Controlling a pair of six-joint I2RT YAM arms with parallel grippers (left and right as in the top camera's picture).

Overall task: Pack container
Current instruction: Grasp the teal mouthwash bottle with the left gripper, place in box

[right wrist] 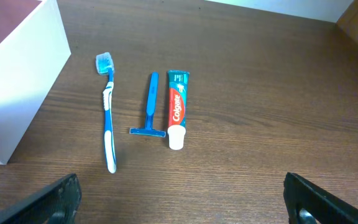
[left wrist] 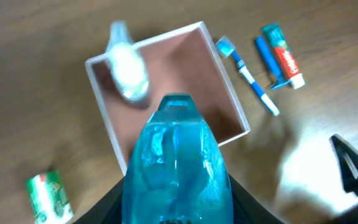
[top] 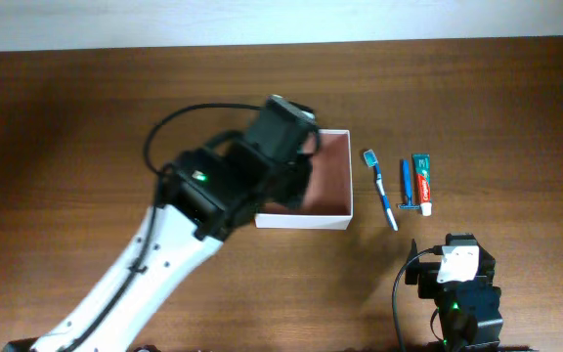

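The box has room on its bottom (left wrist: 183,76) beside the white rounded item (left wrist: 129,71); my left gripper should keep lowering the blue bottle there until it stands inside, then release.
The container (top: 338,221) is a shallow white box with a reddish-brown inside (left wrist: 194,68); its white wall shows in the right wrist view (right wrist: 17,81). My left gripper (left wrist: 178,214) is shut on a clear blue bottle (left wrist: 176,168) and holds it above the box; in the overhead view the arm (top: 262,161) covers the box's left part. A white rounded item (left wrist: 128,68) lies in the box's far corner. A blue toothbrush (top: 380,189), blue razor (top: 408,186) and toothpaste tube (top: 421,183) lie right of the box. My right gripper (right wrist: 182,199) is open and empty.
A green and white packet (left wrist: 47,196) lies on the wooden table left of the box, seen only in the left wrist view. The right arm's gripper rests near the front edge at the right.
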